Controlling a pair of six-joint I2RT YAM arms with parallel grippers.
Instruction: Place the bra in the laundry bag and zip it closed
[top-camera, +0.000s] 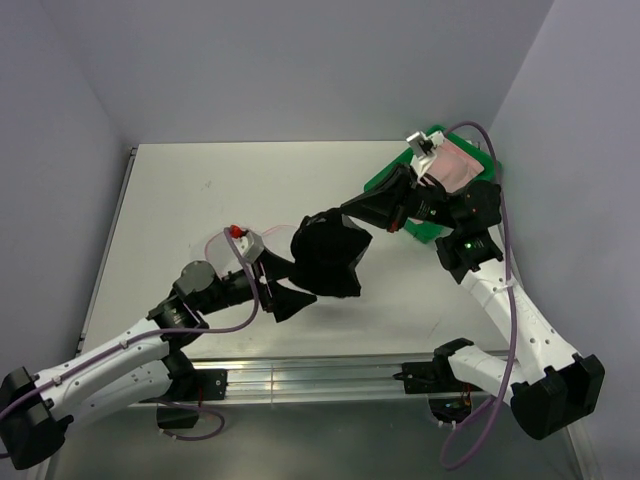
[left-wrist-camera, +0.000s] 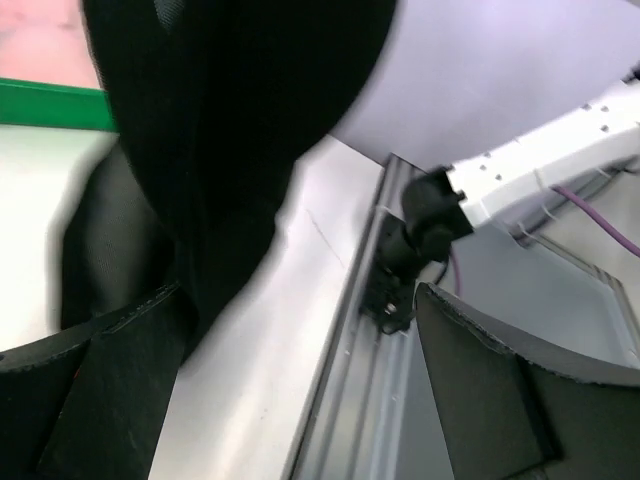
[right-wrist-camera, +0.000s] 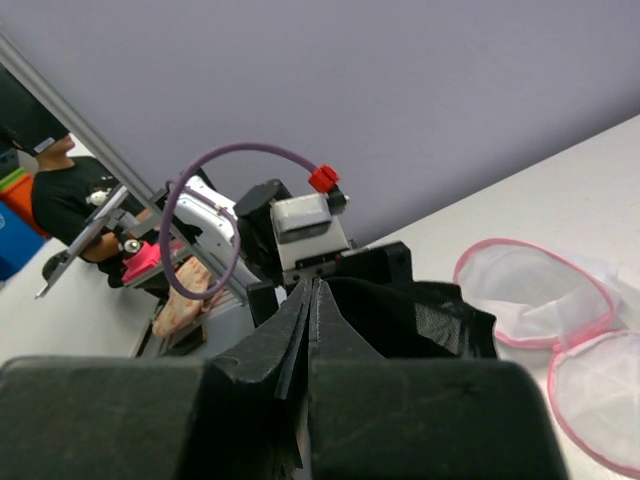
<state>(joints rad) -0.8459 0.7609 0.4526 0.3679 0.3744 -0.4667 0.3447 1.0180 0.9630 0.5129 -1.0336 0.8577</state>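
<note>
The black bra (left-wrist-camera: 225, 200) is hanging outside the open fingers of my left gripper, so my left gripper should move onto the black bra's side (top-camera: 304, 270) and close before my right gripper opens.
The black bra (top-camera: 330, 258) hangs above the table's middle, and my right gripper (top-camera: 350, 213) is shut on its upper edge. In the right wrist view the pressed fingertips (right-wrist-camera: 318, 285) pinch a thin black strip of the bra (right-wrist-camera: 420, 315). My left gripper (top-camera: 293, 288) is open just left of the hanging bra, its jaws spread wide. In the left wrist view the bra (left-wrist-camera: 230, 130) drapes by the left finger (left-wrist-camera: 100, 400), and the table and the metal rail show between the fingers. The laundry bag (right-wrist-camera: 530, 290), white mesh with pink rim, lies open on the table behind the left wrist (top-camera: 220, 252).
A green tray (top-camera: 428, 222) holding pink fabric sits at the back right, under the right arm. The metal rail (top-camera: 330, 378) runs along the near table edge, with the right arm's base (left-wrist-camera: 540, 170) beside it. Walls close in the left and right sides.
</note>
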